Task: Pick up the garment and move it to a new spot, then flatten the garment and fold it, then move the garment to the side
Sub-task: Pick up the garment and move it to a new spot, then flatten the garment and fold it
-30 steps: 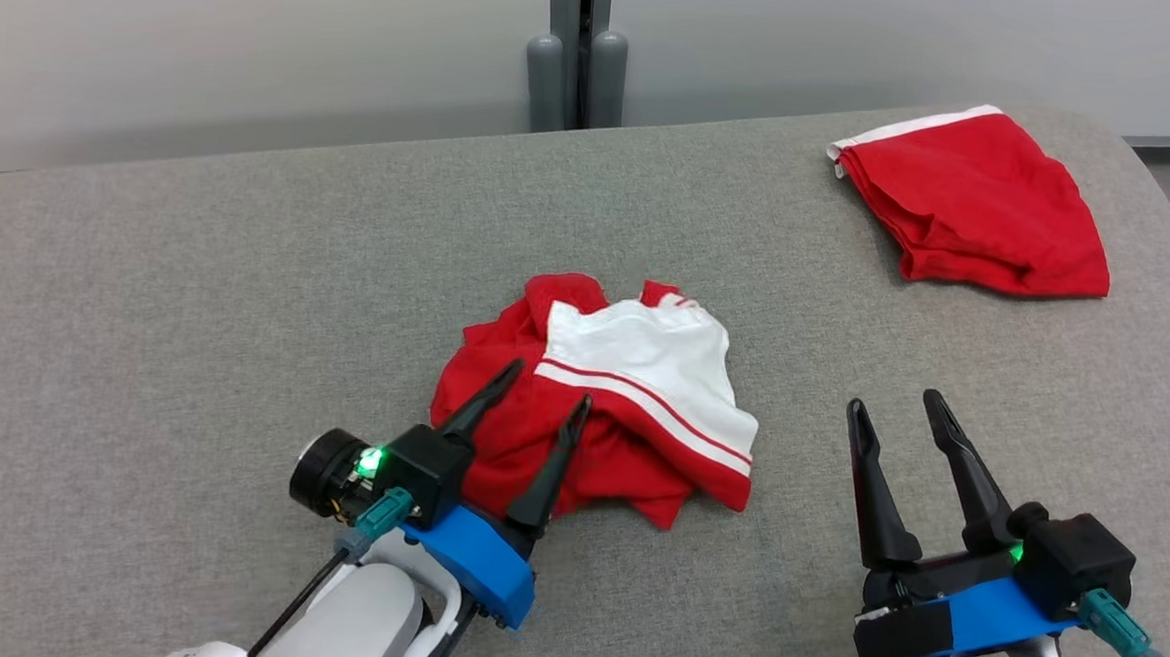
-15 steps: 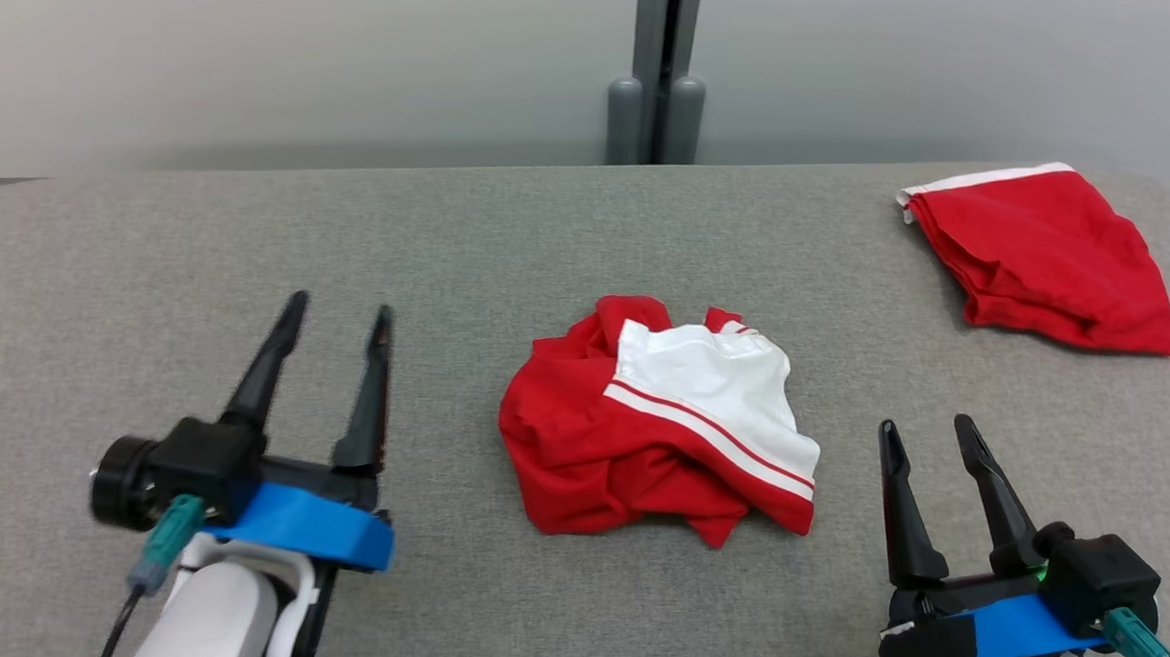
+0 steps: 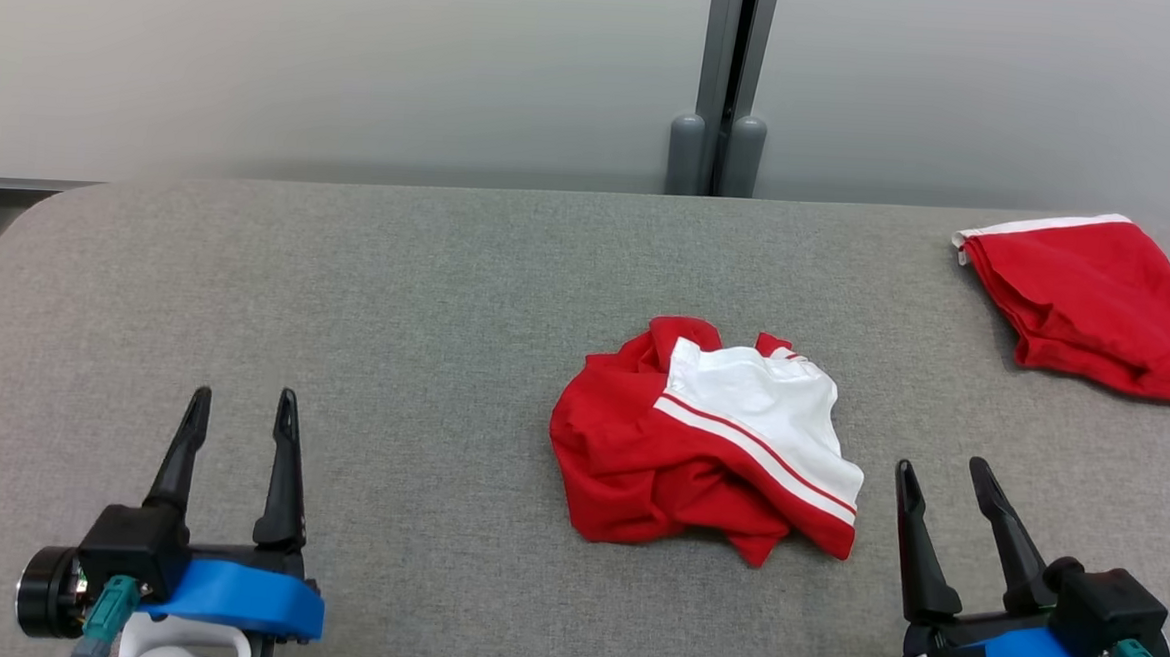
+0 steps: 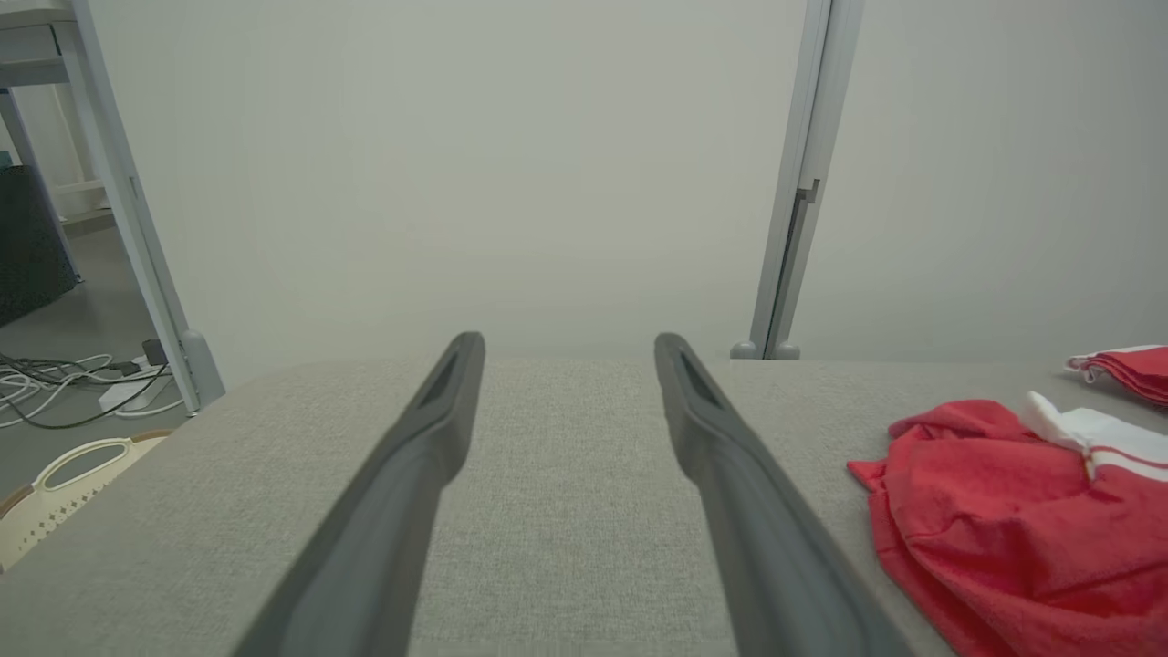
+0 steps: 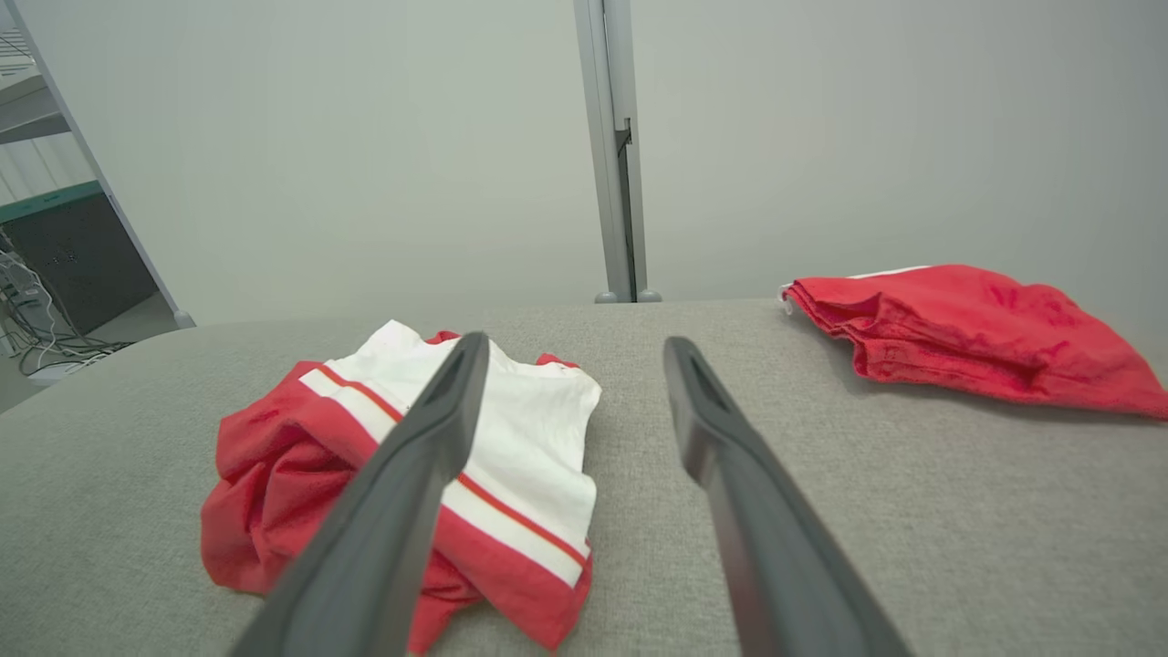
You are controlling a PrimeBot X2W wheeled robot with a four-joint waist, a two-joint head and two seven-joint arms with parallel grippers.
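Observation:
The garment (image 3: 709, 443) will pull out long and trail behind when I pull its striped edge, because the red cloth lies bunched in deep folds (image 3: 612, 468).
The garment (image 3: 698, 465) is a crumpled red piece with a white panel and stripes, lying in a heap on the grey padded table (image 3: 396, 309). My left gripper (image 3: 244, 396) stands open well to its left, nothing between its fingers. My right gripper (image 3: 941, 466) is open just right of the heap and slightly nearer to me, also empty. In the left wrist view the open left gripper (image 4: 568, 342) points at bare table, with the garment (image 4: 1004, 511) off to the right. In the right wrist view the right gripper (image 5: 575, 340) is open, the garment (image 5: 265, 456) partly behind its left finger.
A second red garment (image 3: 1097, 295), folded with a white band, lies at the table's far right corner. A grey post (image 3: 723, 85) stands against the pale wall behind the table. Past the table's left edge are a cream basket (image 4: 55, 474) and cables (image 4: 64, 383) on the floor.
My left gripper, open over the garment's left side a second ago, has drawn away to the left and nearer me. The camera has shifted, so the whole picture slid right and down. The garment lies as before.

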